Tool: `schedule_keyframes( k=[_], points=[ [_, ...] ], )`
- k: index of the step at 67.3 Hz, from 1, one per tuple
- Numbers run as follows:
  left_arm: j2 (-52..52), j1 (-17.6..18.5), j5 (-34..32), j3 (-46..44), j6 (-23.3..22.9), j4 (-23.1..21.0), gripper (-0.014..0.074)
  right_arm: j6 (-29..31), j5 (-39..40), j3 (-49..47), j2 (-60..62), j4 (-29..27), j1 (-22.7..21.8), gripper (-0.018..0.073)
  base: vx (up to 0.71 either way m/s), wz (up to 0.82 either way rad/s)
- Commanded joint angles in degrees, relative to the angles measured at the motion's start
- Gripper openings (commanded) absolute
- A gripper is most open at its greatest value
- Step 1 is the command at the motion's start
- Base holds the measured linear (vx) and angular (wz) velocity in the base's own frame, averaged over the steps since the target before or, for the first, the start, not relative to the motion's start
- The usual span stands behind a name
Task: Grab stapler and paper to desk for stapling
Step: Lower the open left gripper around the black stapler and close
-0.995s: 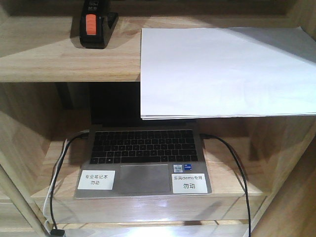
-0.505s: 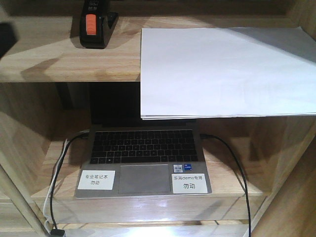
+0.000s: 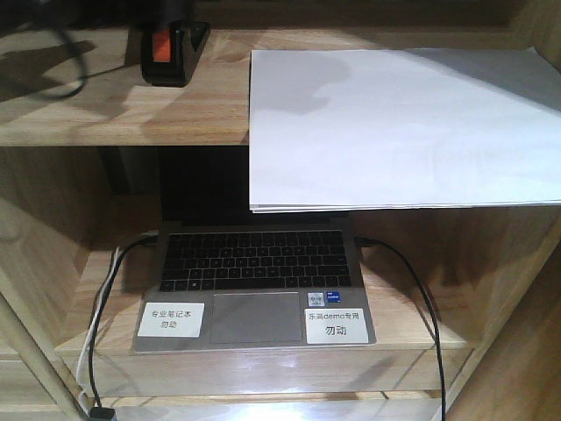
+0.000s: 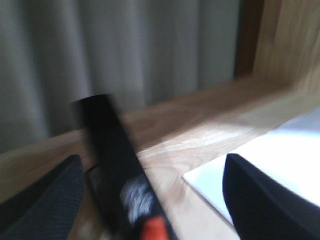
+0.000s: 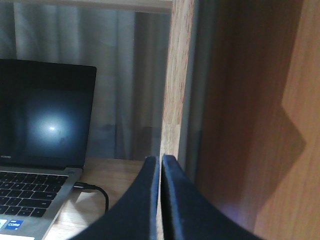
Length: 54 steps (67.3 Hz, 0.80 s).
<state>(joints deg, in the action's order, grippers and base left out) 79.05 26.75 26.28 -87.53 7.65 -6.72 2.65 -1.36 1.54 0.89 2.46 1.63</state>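
Note:
A part of the shelf shows between the black stapler and the white paper, so I expect the stapler to come away when the robot lifts it and leave the paper where it is.
The black stapler with its orange-red patch stands on the upper shelf, at the left. The white paper lies to its right and overhangs the shelf's front edge. In the blurred left wrist view, my left gripper is open. The stapler sits between its fingers, closer to the left one, and the paper's corner lies by the right one. My right gripper is shut on nothing, down by the lower shelf. The desk is out of view.
An open laptop with two white labels and plugged-in cables fills the lower shelf. A wooden upright stands right behind the right gripper. A dark cable and arm shadow cross the upper shelf's left end.
A dark cable and a shadow have spread over the left of the upper shelf towards the stapler, and the stapler's top is now dark. Stapler and paper have not moved.

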Motion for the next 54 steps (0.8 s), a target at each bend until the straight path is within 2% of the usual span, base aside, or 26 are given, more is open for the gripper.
schedule_keyframes(
  k=[1,14,26,42,49,54],
  points=[
    [2.3,0.3,1.8,-7.1,-3.9,1.8,0.0552,0.2,3.8,0.3,0.3,0.6,-0.5,-0.0010,0.00,0.00],
    [8.2,0.3,7.4,-15.2,-14.5,9.1,0.0552,0.2,3.8,0.3,0.3,0.6,-0.5,-0.0010,0.00,0.00],
    [11.0,0.3,10.9,-17.9,-18.2,11.9,0.0552,0.2,3.8,0.3,0.3,0.6,-0.5,-0.0010,0.00,0.00],
    [14.2,0.3,17.5,-21.7,-18.7,12.1,0.0538,0.2,3.8,0.3,0.3,0.6,-0.5,-0.0010,0.00,0.00],
    [15.1,0.3,19.7,-23.3,-18.7,12.1,0.0475,0.2,3.8,0.3,0.3,0.6,-0.5,-0.0010,0.00,0.00],
    [15.6,0.3,21.9,-24.8,-18.4,12.3,0.0384,0.2,3.8,0.3,0.3,0.6,-0.5,-0.0010,0.00,0.00]
  ],
)
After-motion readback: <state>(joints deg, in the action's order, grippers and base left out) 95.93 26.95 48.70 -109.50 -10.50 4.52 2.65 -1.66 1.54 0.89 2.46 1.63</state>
